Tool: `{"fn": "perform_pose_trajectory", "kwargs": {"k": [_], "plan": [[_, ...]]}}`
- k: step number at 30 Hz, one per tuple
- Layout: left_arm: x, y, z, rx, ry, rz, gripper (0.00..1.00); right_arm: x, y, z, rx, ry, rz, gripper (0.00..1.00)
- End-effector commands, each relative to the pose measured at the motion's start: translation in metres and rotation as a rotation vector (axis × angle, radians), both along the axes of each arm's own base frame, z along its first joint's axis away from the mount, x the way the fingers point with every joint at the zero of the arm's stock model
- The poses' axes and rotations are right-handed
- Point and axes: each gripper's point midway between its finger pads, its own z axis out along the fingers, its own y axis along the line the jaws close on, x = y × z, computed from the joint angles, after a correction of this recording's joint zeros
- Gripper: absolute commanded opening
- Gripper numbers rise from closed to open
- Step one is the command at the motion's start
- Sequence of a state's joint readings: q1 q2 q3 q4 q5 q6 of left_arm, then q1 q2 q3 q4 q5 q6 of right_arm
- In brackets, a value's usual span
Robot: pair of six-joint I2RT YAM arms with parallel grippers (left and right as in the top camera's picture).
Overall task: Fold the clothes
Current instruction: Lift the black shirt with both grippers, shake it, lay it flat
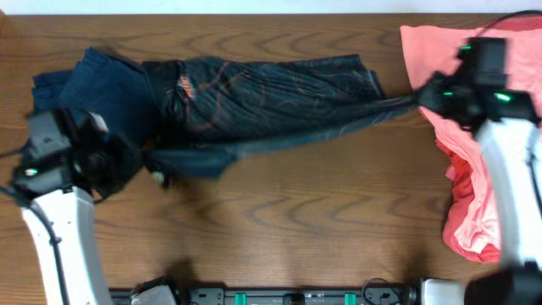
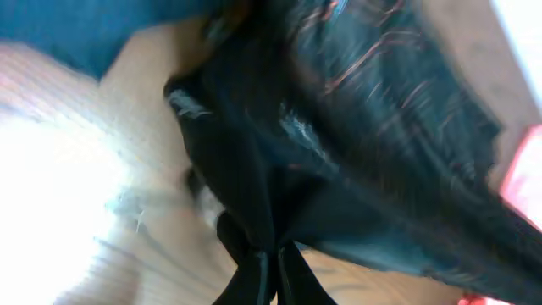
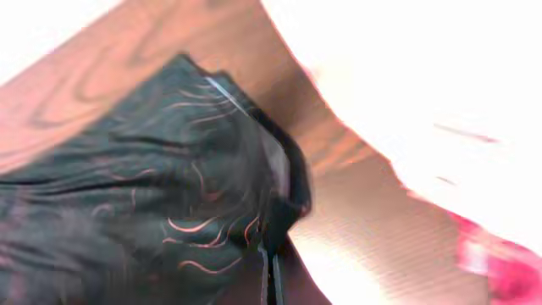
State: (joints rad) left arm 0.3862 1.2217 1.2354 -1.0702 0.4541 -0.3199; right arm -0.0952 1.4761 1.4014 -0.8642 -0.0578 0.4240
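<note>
The dark garment (image 1: pixel 157 95) is stretched between my grippers, with its back part still on the table beside the blue garment. My left gripper and my right gripper should raise it high and spread it out over the open wood (image 1: pixel 309 165).
A dark patterned garment (image 1: pixel 254 97) with thin orange lines is stretched across the back of the table between my two grippers. My left gripper (image 1: pixel 144 161) is shut on its left edge, seen up close in the left wrist view (image 2: pixel 275 263). My right gripper (image 1: pixel 422 99) is shut on its right corner, seen in the right wrist view (image 3: pixel 273 254). The cloth (image 3: pixel 152 186) hangs taut and slightly lifted between them. A blue garment (image 1: pixel 93 85) lies at the back left, partly under the dark one.
A heap of pink and red clothes (image 1: pixel 466 195) lies along the right side under my right arm. A black rail (image 1: pixel 288 296) runs along the front edge. Bare wooden table (image 1: pixel 296 220) fills the middle and front.
</note>
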Motion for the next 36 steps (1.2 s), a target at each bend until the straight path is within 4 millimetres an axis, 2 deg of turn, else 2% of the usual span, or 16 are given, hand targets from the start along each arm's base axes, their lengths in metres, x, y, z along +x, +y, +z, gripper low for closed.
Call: {"fn": "perform_pose_trajectory", "kwargs": {"k": [1,5,9,12,15,17,20,24,26,29,31,34,36], "plan": [[0.011,-0.002,0.066,0.038,-0.161,-0.051,0.06,-0.02,-0.017,0.044,-0.067,-0.076,0.016,0.01],[0.013,-0.012,0.141,0.068,-0.342,-0.098,0.06,-0.049,-0.031,0.106,-0.109,-0.207,-0.023,0.01],[0.003,-0.018,0.207,0.131,-0.503,-0.113,0.06,-0.074,-0.038,0.165,-0.174,-0.355,-0.036,0.01],[-0.006,-0.022,0.245,0.179,-0.604,-0.117,0.06,-0.087,-0.045,0.19,-0.197,-0.42,-0.068,0.01],[-0.012,-0.024,0.263,0.2,-0.654,-0.116,0.06,-0.091,-0.051,0.199,-0.21,-0.433,-0.09,0.01],[-0.01,-0.024,0.262,0.197,-0.651,-0.113,0.06,-0.089,-0.053,0.196,-0.22,-0.421,-0.08,0.01],[0.0,-0.022,0.248,0.161,-0.601,-0.122,0.06,-0.078,-0.055,0.182,-0.229,-0.367,-0.052,0.01],[0.032,-0.024,0.22,0.094,-0.511,-0.165,0.06,-0.051,-0.056,0.148,-0.191,-0.266,-0.011,0.01],[0.055,-0.029,0.203,0.066,-0.465,-0.207,0.06,-0.029,-0.05,0.13,-0.161,-0.232,0.041,0.01],[0.1,-0.044,0.174,0.057,-0.43,-0.313,0.06,0.009,-0.047,0.108,-0.14,-0.223,0.084,0.01],[0.14,-0.054,0.153,0.078,-0.442,-0.388,0.06,0.044,-0.042,0.098,-0.127,-0.261,0.119,0.01],[0.191,-0.053,0.133,0.127,-0.479,-0.394,0.06,0.084,-0.043,0.099,-0.104,-0.355,0.094,0.01],[0.22,-0.05,0.133,0.157,-0.552,-0.395,0.06,0.102,-0.046,0.116,-0.077,-0.45,0.054,0.01]]}}
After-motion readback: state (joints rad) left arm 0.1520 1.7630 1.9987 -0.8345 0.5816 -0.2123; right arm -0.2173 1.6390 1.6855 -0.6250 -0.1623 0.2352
